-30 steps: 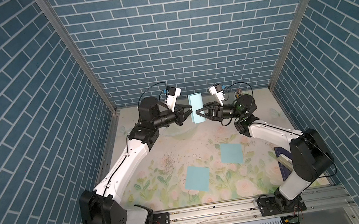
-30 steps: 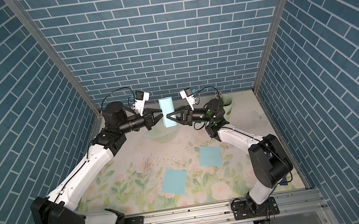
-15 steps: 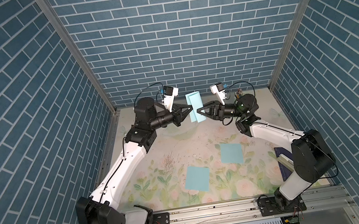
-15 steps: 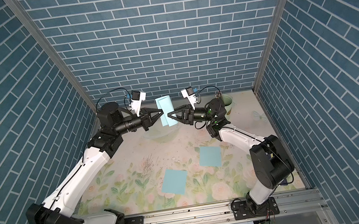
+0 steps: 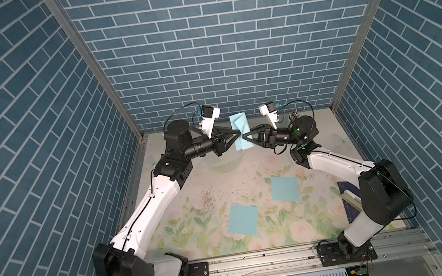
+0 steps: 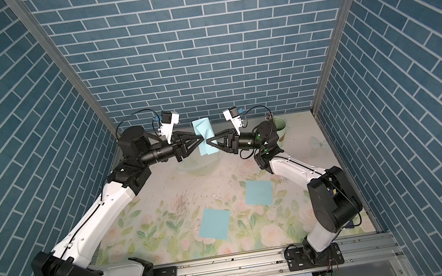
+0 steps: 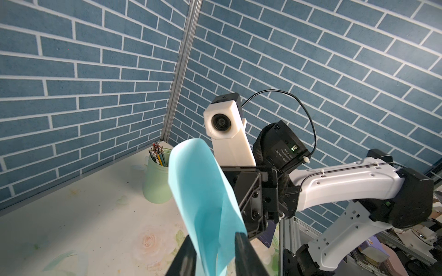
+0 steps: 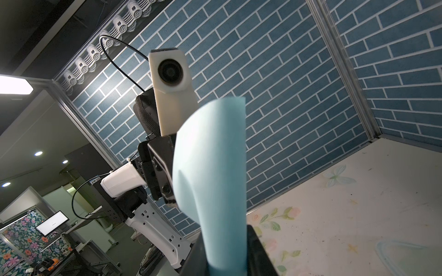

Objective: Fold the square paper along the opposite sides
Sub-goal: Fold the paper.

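The square paper's two halves (image 5: 239,121) are at a slant to each other. So my left gripper should first pinch the paper's open edges (image 7: 215,250) together, and then my right gripper should open and press the fold.
The square paper (image 5: 241,134) (image 6: 204,139), light blue and bent over on itself, hangs upright in the air at the back of the table, between both grippers. My left gripper (image 5: 239,134) (image 6: 202,139) reaches it from the left. In the left wrist view its fingers (image 7: 189,241) stand apart and the paper (image 7: 203,191) sits loosely in the gap of the gripper (image 7: 214,239). From the right, my right gripper (image 5: 244,135) (image 6: 207,141) (image 8: 226,239) is shut on the curled lower part of the paper (image 8: 215,167).
Two more flat blue paper squares (image 5: 243,219) (image 5: 285,189) lie on the floral mat (image 5: 220,180) nearer the front. A green cup of pencils (image 6: 279,124) (image 7: 157,181) stands at the back right. A dark blue object (image 5: 347,190) lies by the right arm's base.
My left gripper's jaws have opened off the paper. The right gripper has closed slightly and keeps the paper. The paper's layers have sprung apart a little and it sits slightly higher.
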Robot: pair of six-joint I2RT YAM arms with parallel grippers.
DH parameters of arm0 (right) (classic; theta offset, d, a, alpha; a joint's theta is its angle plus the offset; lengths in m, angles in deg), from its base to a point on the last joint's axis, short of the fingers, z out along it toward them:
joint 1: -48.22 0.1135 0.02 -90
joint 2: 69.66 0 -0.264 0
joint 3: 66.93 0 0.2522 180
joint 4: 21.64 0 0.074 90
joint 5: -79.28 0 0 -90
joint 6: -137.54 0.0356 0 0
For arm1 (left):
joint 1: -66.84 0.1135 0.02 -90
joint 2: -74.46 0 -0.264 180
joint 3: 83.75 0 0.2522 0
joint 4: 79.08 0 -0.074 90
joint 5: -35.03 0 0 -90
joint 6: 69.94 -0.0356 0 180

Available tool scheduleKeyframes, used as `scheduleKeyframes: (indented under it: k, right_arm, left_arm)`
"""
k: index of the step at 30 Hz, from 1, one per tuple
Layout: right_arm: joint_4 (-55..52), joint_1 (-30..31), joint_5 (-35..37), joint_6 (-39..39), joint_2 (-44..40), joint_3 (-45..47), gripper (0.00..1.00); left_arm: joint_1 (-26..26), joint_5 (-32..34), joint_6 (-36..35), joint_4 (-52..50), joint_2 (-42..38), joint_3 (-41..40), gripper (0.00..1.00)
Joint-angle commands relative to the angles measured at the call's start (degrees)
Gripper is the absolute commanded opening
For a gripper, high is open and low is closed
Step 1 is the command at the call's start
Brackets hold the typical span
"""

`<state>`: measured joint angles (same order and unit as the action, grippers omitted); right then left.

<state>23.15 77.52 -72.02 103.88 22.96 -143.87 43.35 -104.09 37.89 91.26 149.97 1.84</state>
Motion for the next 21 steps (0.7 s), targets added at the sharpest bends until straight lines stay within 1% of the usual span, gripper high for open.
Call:
scheduleKeyframes:
  k: [1,8,13,17,21]
  right_arm:
    - [1.4,-0.2,-0.7,-0.2,-0.8,-1.7,0.25]
    - [1.2,-0.2,-1.1,-0.2,-0.9,-2.3,0.25]
    - [1.2,-0.1,-0.8,-0.2,-1.4,-2.6,0.25]
    - [1.1,0.1,-0.7,-0.2,-1.5,-2.6,0.26]
    - [1.2,0.4,-0.4,-0.2,-1.4,-2.5,0.26]
  left_arm:
    - [0.3,-1.7,-0.3,2.4,-2.0,-1.2,0.32]
    - [0.3,-2.4,-1.5,4.8,-3.5,-3.3,0.32]
    - [0.3,-2.5,-0.3,6.6,-2.2,-3.3,0.35]
    - [0.2,-2.3,0.2,6.8,-0.9,-2.8,0.34]
    - [0.1,-1.7,0.3,6.9,-0.9,-2.8,0.28]
